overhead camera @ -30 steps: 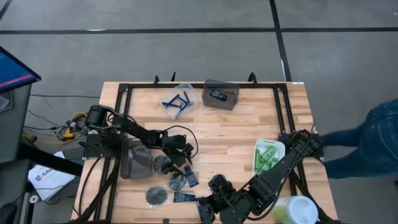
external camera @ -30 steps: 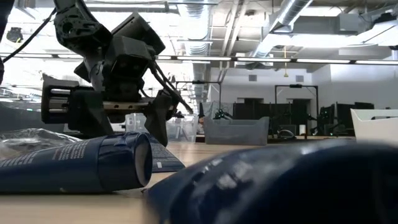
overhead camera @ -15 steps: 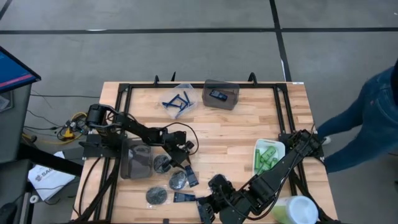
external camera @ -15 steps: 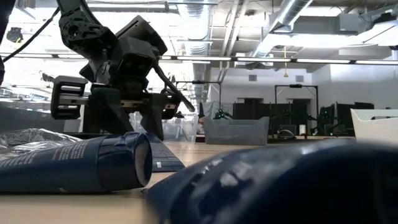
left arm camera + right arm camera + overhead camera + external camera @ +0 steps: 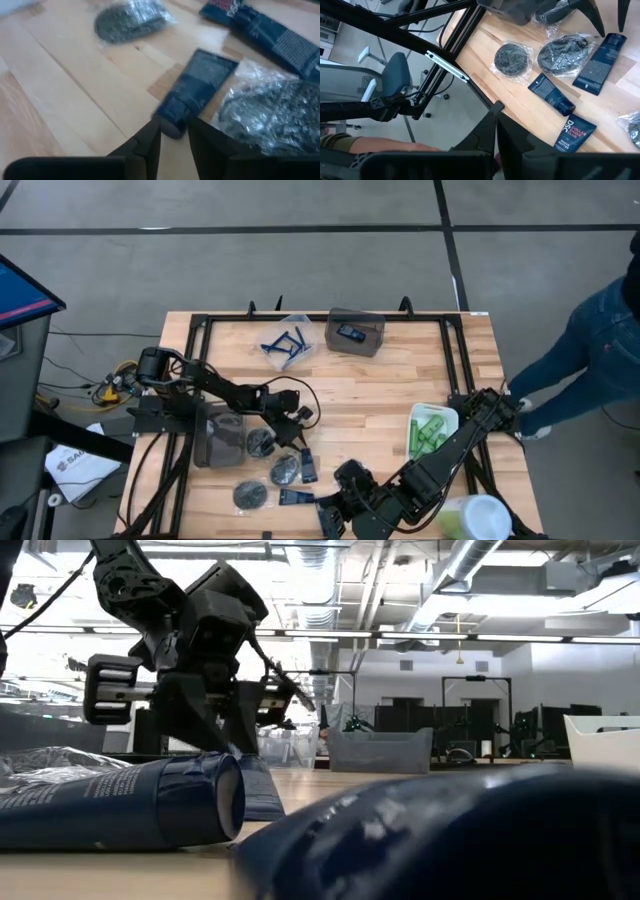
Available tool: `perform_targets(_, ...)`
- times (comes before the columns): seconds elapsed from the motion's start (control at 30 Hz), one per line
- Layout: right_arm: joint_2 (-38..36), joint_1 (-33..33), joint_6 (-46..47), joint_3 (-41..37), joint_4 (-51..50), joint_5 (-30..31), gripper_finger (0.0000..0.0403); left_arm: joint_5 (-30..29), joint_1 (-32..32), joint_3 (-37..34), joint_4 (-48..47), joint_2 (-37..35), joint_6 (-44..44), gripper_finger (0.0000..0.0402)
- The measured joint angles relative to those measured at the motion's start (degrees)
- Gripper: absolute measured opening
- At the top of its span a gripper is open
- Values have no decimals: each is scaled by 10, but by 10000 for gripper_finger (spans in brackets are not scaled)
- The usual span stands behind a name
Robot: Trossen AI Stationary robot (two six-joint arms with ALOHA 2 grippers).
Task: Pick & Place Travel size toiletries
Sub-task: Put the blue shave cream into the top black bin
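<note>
The left gripper's fingers pinch just the cap's end (image 5: pixel 171 129) and the navy tube is crooked, so the robot should open them, reach further and close them where the cap meets the tube (image 5: pixel 183 104).
Several toiletries lie on the wooden table near its front: wrapped dark discs (image 5: pixel 285 470) (image 5: pixel 250 495) and navy tubes (image 5: pixel 295 497). One navy tube (image 5: pixel 307 465) lies flat, and my left gripper (image 5: pixel 296 448) has closed on its cap end, slanting down from the table's left. In the low view that gripper (image 5: pixel 228 740) stands behind another tube (image 5: pixel 130 805). My right gripper (image 5: pixel 495 131) is shut on nothing and hangs high over the table's near edge, by the tubes (image 5: pixel 550 92). My left gripper has the navy tube's cap end (image 5: pixel 172 125) between its two fingertips (image 5: pixel 151 137), one on each side. The fingers slant down from the table's left and lie roughly along the tube. The tube lies flat on the table, its flat end (image 5: pixel 212 62) pointing away.
A dark grey bin (image 5: pixel 220 435) sits at the left. A clear bin with blue razors (image 5: pixel 285 340) and a grey bin (image 5: pixel 355 332) stand at the far edge. A white tray of green bottles (image 5: pixel 432 430) and a pale-green-topped tub (image 5: pixel 480 518) are right. A person (image 5: pixel 600 370) stands beyond the right edge.
My left gripper has stayed in place and brought its fingers from wide apart to close together around the tube's cap end. The tube has turned a little. The person at the right has shifted along the table's right side.
</note>
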Motion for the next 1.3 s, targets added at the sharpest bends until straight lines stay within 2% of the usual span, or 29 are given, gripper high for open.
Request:
perform_targets(0.2, 0, 0, -3, 0, 0, 0, 10, -1, 6, 0, 0, -3, -1, 61)
perform_targets(0.33, 0, 0, -3, 0, 0, 0, 10, -1, 9, 0, 5, -3, 19, 66)
perform_targets(0.5, 0, 0, -3, 0, 0, 0, 10, 2, 7, 4, 18, -3, 35, 111)
perform_targets(0.67, 0, 0, -4, 0, 0, 0, 10, 3, 7, 11, 59, -3, 0, 156)
perform_targets(0.8, 0, 0, -4, 0, 0, 0, 10, 4, 4, 12, 69, -11, 6, 188)
perform_targets(1.03, 0, 0, -13, 0, 0, 0, 10, 46, -5, 11, 61, -11, 23, 250)
perform_targets(1.3, 0, 0, -13, 0, 0, 0, 10, 51, -11, 11, 54, -4, 32, 290)
